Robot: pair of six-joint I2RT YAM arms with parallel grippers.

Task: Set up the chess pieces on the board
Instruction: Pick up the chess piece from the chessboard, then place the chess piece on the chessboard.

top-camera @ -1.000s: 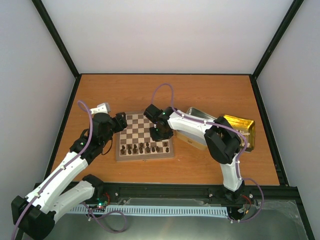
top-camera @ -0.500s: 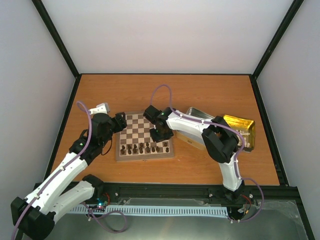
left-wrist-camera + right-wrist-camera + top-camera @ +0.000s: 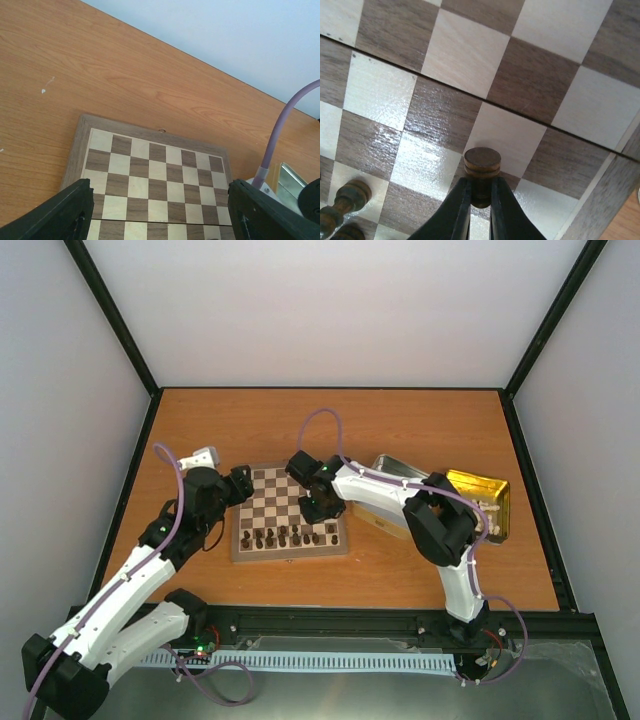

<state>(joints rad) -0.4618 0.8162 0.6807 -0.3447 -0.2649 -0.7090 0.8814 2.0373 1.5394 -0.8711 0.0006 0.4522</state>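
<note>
The dark brown chess piece's base (image 3: 482, 156) points up in my right gripper. Next, I take that base (image 3: 482, 169) with my left gripper so I can regrip the piece base-down.
The board (image 3: 290, 512) lies flat on the table, with several dark brown chess pieces (image 3: 288, 536) along its near rows. My right gripper (image 3: 322, 508) hovers over the board's right side; in the right wrist view it (image 3: 481, 194) is shut on a dark brown chess piece (image 3: 482, 167) held base-first just above the squares (image 3: 455, 47). More dark pieces (image 3: 344, 199) stand at lower left. My left gripper (image 3: 240, 486) is at the board's left edge, open and empty; its fingers (image 3: 60, 212) frame the bare far squares (image 3: 155, 170). Cream pieces show in the gold tin.
A rectangular silver tin (image 3: 395, 472) and a gold tin (image 3: 485, 502) sit to the right of the board, partly under the right arm. Black frame rails edge the table. The right arm's purple cable (image 3: 280, 125) shows in the left wrist view.
My right gripper has shifted slightly left and down over the board, having just closed on the piece. The left arm has not moved.
</note>
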